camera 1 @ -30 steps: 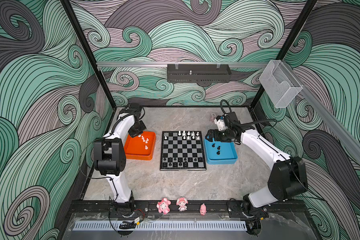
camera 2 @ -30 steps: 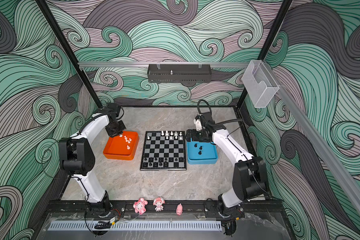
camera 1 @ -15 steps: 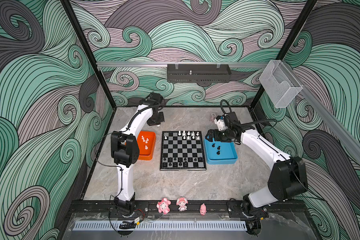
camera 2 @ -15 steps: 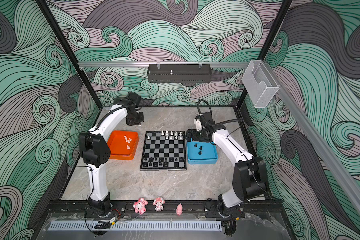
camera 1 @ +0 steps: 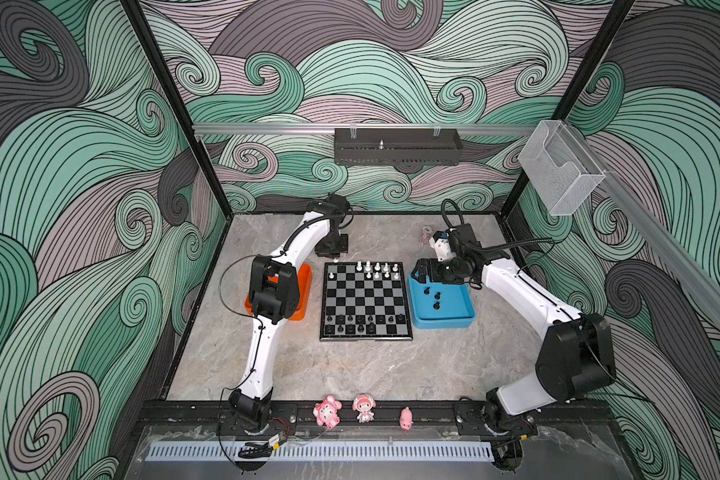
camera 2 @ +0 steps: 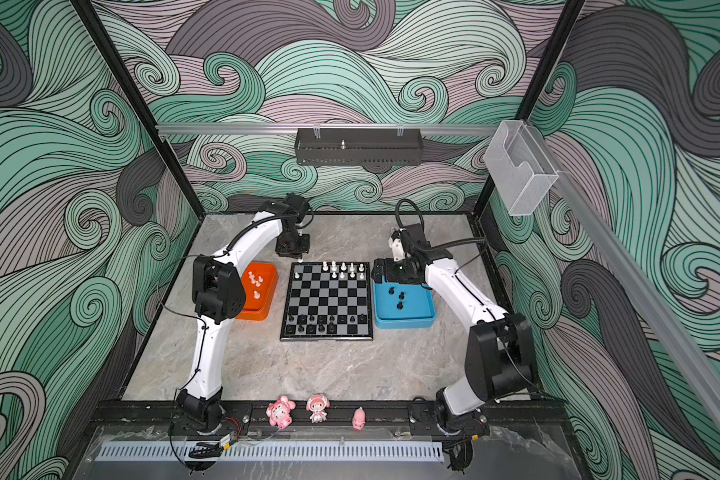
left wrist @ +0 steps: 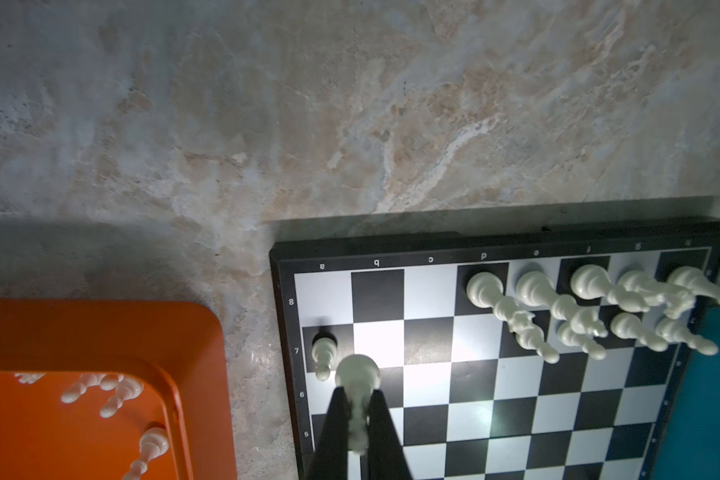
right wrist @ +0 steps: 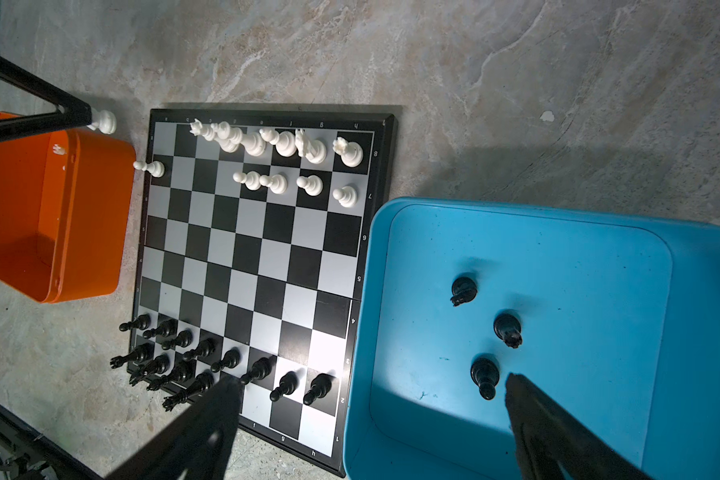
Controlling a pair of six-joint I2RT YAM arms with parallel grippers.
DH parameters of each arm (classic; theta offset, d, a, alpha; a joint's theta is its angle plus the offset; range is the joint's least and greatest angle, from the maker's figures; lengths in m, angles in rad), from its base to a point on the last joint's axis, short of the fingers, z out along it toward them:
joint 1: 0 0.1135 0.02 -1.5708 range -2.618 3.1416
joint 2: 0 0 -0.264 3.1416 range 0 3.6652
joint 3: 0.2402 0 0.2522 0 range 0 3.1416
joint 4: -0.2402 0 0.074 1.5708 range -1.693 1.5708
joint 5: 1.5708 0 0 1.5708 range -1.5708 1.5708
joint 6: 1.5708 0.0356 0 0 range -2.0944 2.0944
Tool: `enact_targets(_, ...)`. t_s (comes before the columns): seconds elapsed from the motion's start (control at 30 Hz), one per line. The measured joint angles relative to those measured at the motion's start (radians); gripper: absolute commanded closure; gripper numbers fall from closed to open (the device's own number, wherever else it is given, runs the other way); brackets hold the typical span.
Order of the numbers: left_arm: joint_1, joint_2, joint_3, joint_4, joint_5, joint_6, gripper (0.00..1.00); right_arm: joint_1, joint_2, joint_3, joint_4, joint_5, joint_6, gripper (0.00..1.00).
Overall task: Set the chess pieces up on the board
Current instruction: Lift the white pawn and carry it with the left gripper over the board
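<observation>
I should keep my left gripper going until the white piece stands there, as the white piece's base (left wrist: 357,371) faces down and the black b square (camera 1: 341,269) in the far row is empty.
The board (camera 1: 364,300) (camera 2: 327,299) lies mid-table. White chess pieces (camera 1: 377,269) fill part of its far rows, with a lone white pawn (left wrist: 323,353) at the far left. Black chess pieces (camera 1: 362,324) stand on its near rows. My left gripper (left wrist: 356,395) (camera 1: 336,257) hangs at the board's far left corner, shut on a white piece (left wrist: 356,374) (right wrist: 105,121). My right gripper (right wrist: 373,382) (camera 1: 425,275) stands open above the far end of the blue tray (camera 1: 441,320), nothing between its fingers. Three black pieces (right wrist: 484,376) lie in that tray.
An orange tray (camera 2: 267,309) left of the board holds several white pieces (camera 2: 255,280); my left arm's elbow covers part of it. Three pink figurines (camera 1: 363,408) stand on the front rail. A small pinkish thing (camera 1: 426,235) lies behind the blue tray.
My left arm has swung right from above the orange tray to the board's far left corner, carrying the white piece. The right arm has not moved.
</observation>
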Motion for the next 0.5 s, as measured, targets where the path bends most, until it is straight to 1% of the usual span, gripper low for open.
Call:
enact_targets(0.23,-0.005,0.064,0.045,-0.013,0.014,0.013,0.96,-0.005,0.001,0.0,0.0,0.0,-0.003,0.01)
enact_targets(0.5,-0.008,0.102,0.071,-0.014,0.031,0.014,0.96,-0.011,0.008,0.0,0.0,-0.001,-0.011,0.01)
